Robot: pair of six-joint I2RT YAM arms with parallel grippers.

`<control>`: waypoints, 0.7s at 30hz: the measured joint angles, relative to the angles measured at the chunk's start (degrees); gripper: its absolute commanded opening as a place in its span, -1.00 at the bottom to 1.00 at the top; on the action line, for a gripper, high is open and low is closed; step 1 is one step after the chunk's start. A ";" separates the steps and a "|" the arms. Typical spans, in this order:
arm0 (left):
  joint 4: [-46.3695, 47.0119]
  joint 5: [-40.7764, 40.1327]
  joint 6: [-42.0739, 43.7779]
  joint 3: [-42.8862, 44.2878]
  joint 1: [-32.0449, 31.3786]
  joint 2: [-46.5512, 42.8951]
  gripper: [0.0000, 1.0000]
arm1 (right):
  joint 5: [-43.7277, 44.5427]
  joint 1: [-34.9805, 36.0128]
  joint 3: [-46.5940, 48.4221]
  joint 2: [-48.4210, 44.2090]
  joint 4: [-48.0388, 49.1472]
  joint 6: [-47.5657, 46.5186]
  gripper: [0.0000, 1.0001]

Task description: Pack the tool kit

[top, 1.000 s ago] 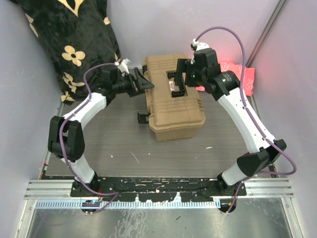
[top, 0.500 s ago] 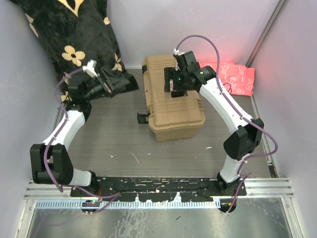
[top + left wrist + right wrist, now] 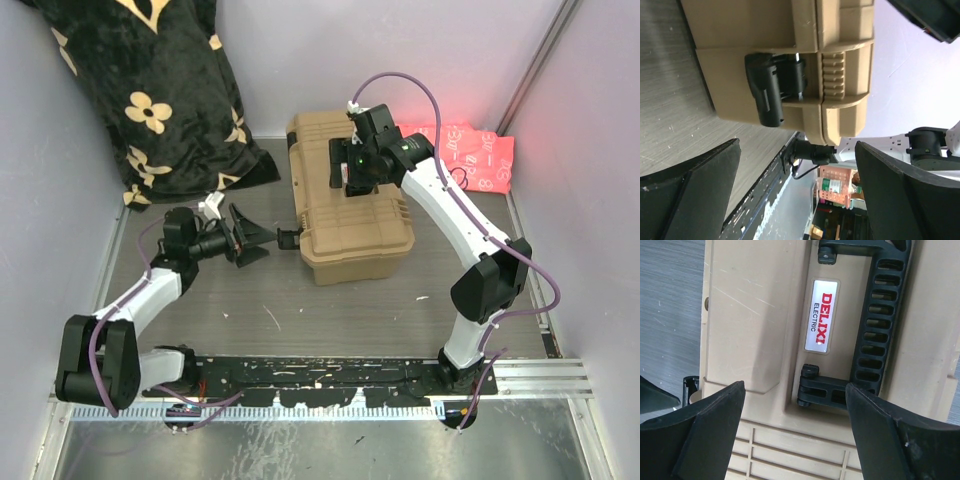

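Observation:
Next, I move my left gripper in and push the latch up against the lid's ribbed edge (image 3: 833, 75), because the black latch (image 3: 288, 240) sticks out open from the tan toolbox's side.
The tan toolbox (image 3: 352, 215) lies shut in the middle of the table, its ribbed lid facing up. My left gripper (image 3: 258, 240) is above the table to the left of the box, open and pointing at the black latch (image 3: 289, 237) that sticks out of the box's side. In the left wrist view that latch (image 3: 771, 90) lies ahead of my left gripper (image 3: 797, 192), not between the fingers. My right gripper (image 3: 352, 183) hovers open over the lid. In the right wrist view my right gripper (image 3: 795, 437) stands just short of the black handle (image 3: 880, 315) and the DELIXI label (image 3: 821, 315).
A black floral blanket (image 3: 160, 90) fills the back left corner. A pink patterned cloth (image 3: 472, 160) lies at the back right beside the box. Grey walls close in both sides, and a metal rail (image 3: 320, 375) runs along the near edge.
My left arm swung from the box's back left, past the blanket, toward the front and now faces the side latch. My right arm moved onto the lid and then held still.

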 measured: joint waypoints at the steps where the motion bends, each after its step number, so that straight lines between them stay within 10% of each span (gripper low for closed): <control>1: -0.02 0.00 0.17 -0.70 -0.63 -0.15 0.96 | -0.09 0.00 0.00 0.00 0.02 0.00 0.73; 21: 17.20 0.42 -5.73 4.37 -8.02 18.71 0.96 | -0.17 0.00 -3.28 -0.68 4.85 0.04 0.73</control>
